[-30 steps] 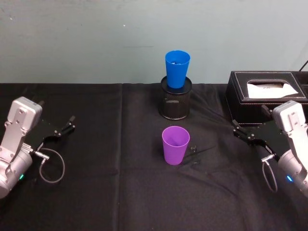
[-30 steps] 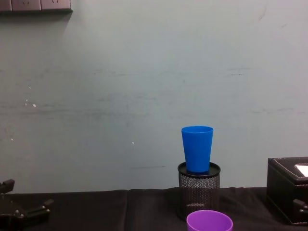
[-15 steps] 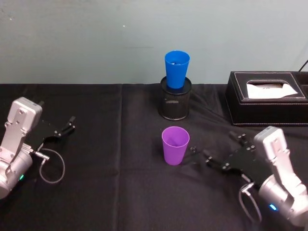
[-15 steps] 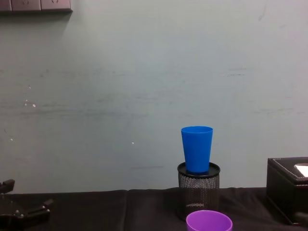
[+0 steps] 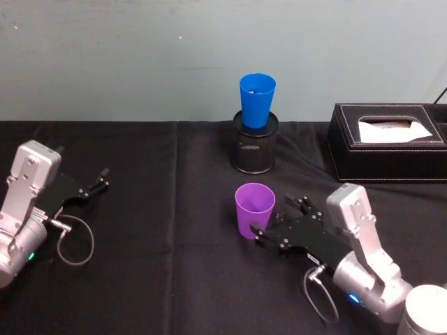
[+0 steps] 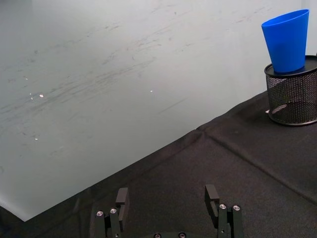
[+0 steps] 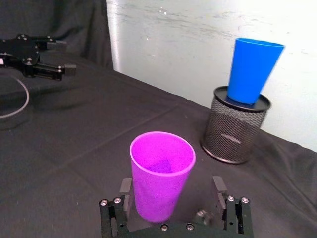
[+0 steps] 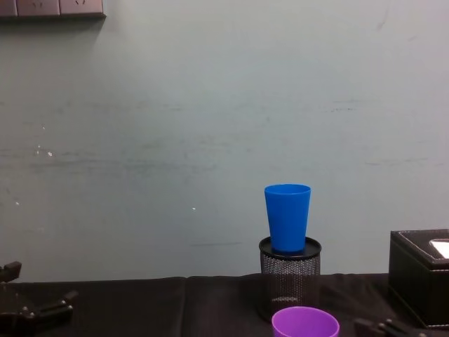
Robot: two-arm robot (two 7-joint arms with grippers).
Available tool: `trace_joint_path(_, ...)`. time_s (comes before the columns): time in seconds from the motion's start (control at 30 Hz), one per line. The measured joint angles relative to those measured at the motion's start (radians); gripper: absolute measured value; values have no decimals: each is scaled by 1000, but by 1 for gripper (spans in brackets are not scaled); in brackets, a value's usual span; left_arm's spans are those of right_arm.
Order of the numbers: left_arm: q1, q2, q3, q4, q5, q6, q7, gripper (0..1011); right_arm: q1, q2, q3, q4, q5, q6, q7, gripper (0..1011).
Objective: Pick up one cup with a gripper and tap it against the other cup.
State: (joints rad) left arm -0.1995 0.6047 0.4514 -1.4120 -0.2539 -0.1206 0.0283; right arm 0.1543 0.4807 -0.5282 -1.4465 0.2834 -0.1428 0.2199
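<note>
The blue cup's base (image 8: 287, 217) rests flat within the pen holder's rim (image 8: 289, 249), so I expect the blue cup to stay upright when I tap the purple cup against it.
The purple cup (image 5: 254, 209) stands upright on the black cloth in mid-table. My right gripper (image 5: 272, 220) has come in low from the right and is open. In the right wrist view the purple cup (image 7: 161, 173) stands between the two fingers (image 7: 126, 187), and I cannot tell whether they touch it. The blue cup (image 5: 257, 100) stands upright on top of a black mesh pen holder (image 5: 254, 150) farther back, also seen as the blue cup (image 8: 287, 217) in the chest view. My left gripper (image 5: 94, 185) rests open at the far left.
A black tissue box (image 5: 387, 139) stands at the back right. A cable loop (image 5: 73, 241) lies beside the left arm. Bare black cloth (image 5: 167, 230) stretches between the left arm and the cups.
My right arm has swung from beside the tissue box leftward and down to the purple cup, and its fingers now straddle the cup. Cups and left arm have not moved.
</note>
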Motion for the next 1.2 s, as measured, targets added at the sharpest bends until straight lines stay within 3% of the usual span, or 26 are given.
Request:
trace_joint_path(0.3,0,0,0,0,0,0,0,1000,65,-84,-2,97,-1,-4,29,1003)
trace_joint_path(0.4,0,0,0,0,0,0,0,1000,89,-123,10,151,27,-13,58,1003)
trace_joint_path(0.63,0,0,0,0,0,0,0,1000,110,-170,27,209,63,-26,106,979)
trace_joint_path(0.97,0,0,0,0,0,0,0,1000,109,-191,47,217,62,-17,120,775)
trace_joint_path(1.2,0,0,0,0,0,0,0,1000,96,-189,64,174,43,-3,125,737)
